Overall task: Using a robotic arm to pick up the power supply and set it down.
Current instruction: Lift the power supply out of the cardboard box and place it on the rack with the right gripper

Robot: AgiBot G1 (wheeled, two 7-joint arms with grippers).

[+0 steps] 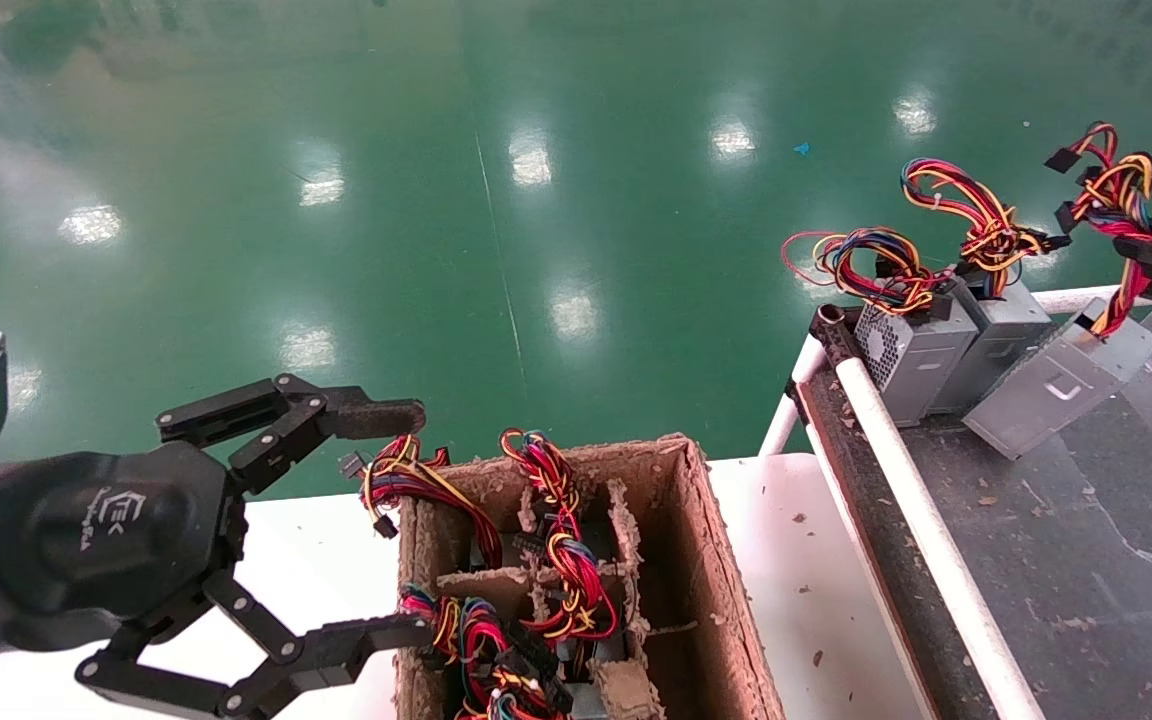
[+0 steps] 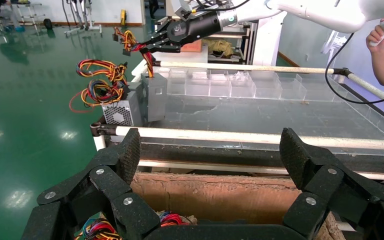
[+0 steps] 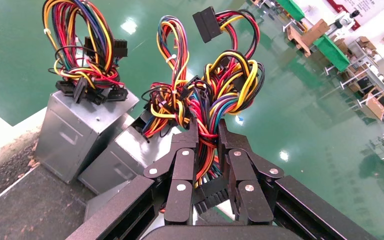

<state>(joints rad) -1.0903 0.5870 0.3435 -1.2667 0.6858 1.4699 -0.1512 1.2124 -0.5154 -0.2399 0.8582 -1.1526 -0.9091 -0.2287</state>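
Observation:
The tilted power supply's low corner is close beside the upright pair, so my right gripper should keep going toward the pair until the power supply stands upright.
My right gripper is shut on the red, yellow and orange wire bundle of a silver-grey power supply. That box hangs tilted, its low corner down at the dark belt; whether it touches I cannot tell. In the head view the right gripper is at the far right edge. Two more power supplies stand upright beside it at the belt's far end. My left gripper stands open beside the cardboard box, nothing between its fingers.
The cardboard box has dividers and holds several wire bundles. A white rail runs between the box and the belt. Clear plastic bins line the belt's far side. A person's hand shows beyond it.

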